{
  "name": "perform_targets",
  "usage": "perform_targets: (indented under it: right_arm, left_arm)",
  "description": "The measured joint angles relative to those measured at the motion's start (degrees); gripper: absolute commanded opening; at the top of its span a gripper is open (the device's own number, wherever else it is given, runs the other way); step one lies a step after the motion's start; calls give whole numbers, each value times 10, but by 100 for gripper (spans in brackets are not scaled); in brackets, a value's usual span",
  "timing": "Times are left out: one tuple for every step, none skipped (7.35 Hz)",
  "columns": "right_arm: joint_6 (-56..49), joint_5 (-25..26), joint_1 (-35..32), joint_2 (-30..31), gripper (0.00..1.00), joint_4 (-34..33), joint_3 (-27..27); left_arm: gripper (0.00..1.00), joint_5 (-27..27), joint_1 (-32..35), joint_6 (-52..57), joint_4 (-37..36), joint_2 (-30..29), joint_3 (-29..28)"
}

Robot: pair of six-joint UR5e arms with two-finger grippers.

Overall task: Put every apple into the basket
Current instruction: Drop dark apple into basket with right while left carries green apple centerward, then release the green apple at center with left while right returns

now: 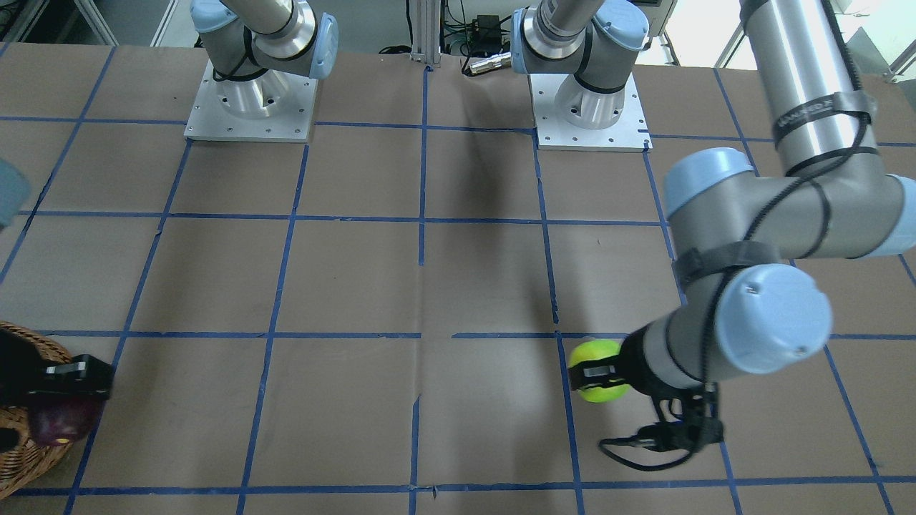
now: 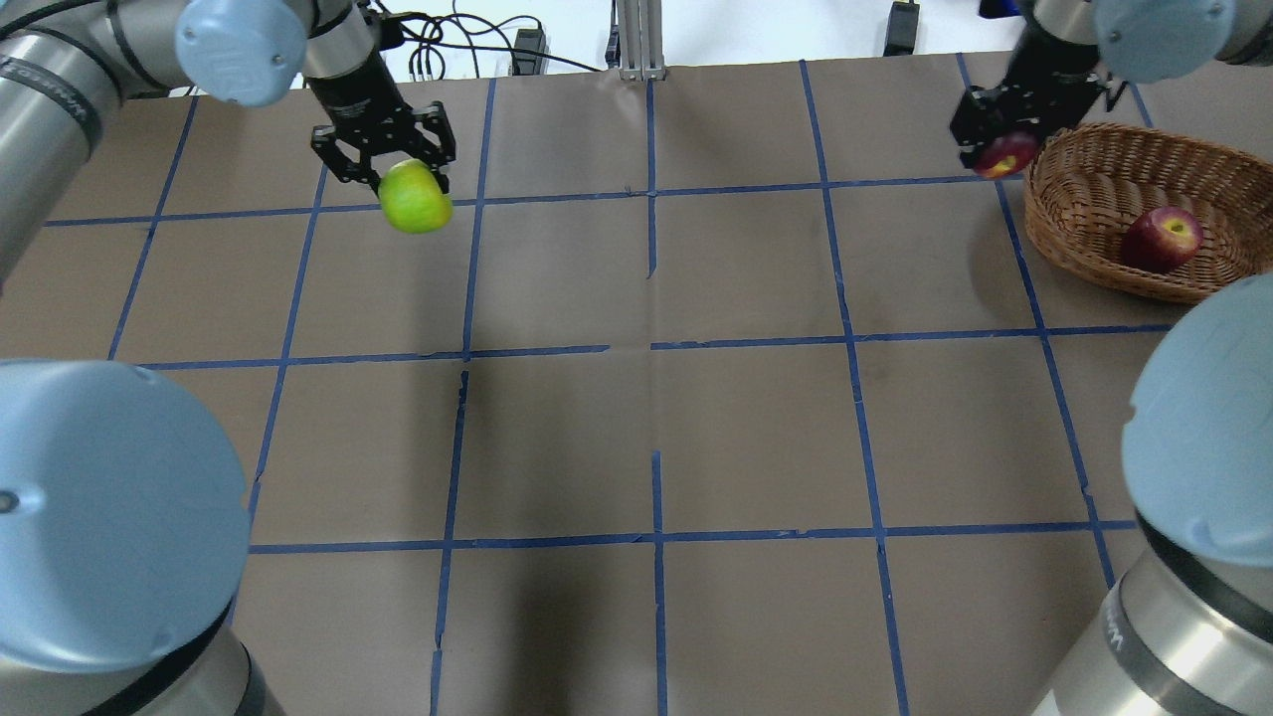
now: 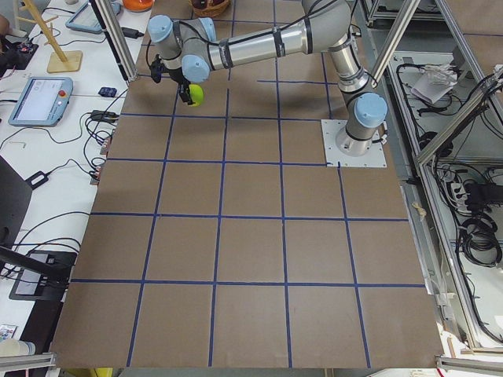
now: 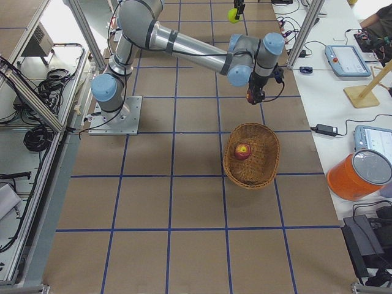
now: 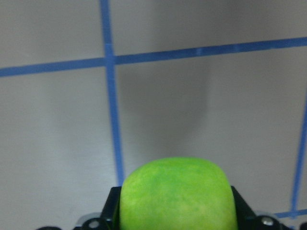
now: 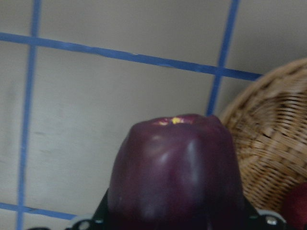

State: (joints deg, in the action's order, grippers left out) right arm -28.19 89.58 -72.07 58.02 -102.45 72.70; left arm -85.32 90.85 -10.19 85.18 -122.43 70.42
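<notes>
My left gripper is holding the lime green apple far from the wicker basket, so next I put the apple down midway (image 1: 413, 339) for my right gripper to pick up.
My left gripper (image 2: 400, 181) is shut on the lime green apple (image 2: 415, 197) and holds it above the table at the far left; the apple also shows in the left wrist view (image 5: 178, 194) and the front view (image 1: 600, 370). My right gripper (image 2: 1000, 149) is shut on the dark purple-maroon apple (image 2: 1006, 155) and holds it just left of the wicker basket (image 2: 1094, 214), beside its rim. That apple fills the right wrist view (image 6: 175, 172), with the basket (image 6: 261, 143) to its right. The red apple (image 2: 1160, 238) with a yellow stem patch lies inside the basket.
The table is brown paper with a blue tape grid (image 2: 651, 343). Both arm bases stand on metal plates (image 1: 250, 107) at the robot's side. Cables lie past the far edge (image 2: 467, 50). An orange container (image 4: 360, 174) and tablets sit on the side bench.
</notes>
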Motion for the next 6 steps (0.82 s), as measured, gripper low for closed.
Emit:
perform_targets:
  right_arm:
    - [-44,4,36,-22,9,-1,-9]
    - [-71,7,54,-40,86,-4,-13]
    - [-90,9,66,-55,100,-16,-14]
    - [-100,9,72,-66,100,-31,-15]
    - [-99,7,73,-70,100,-39,-16]
    - [-90,7,72,-69,100,-39,-19]
  left_arm:
    - [19,3,59,-73,-8,-6,8]
    - [22,4,112,-138,-33,-13,25]
    - [99,6,154,-191,-84,-21,63]
    - [100,7,181,-225,-157,-24,112]
    - [100,11,193,-240,-212,-23,150]
    - [100,21,196,-246,-233,-18,168]
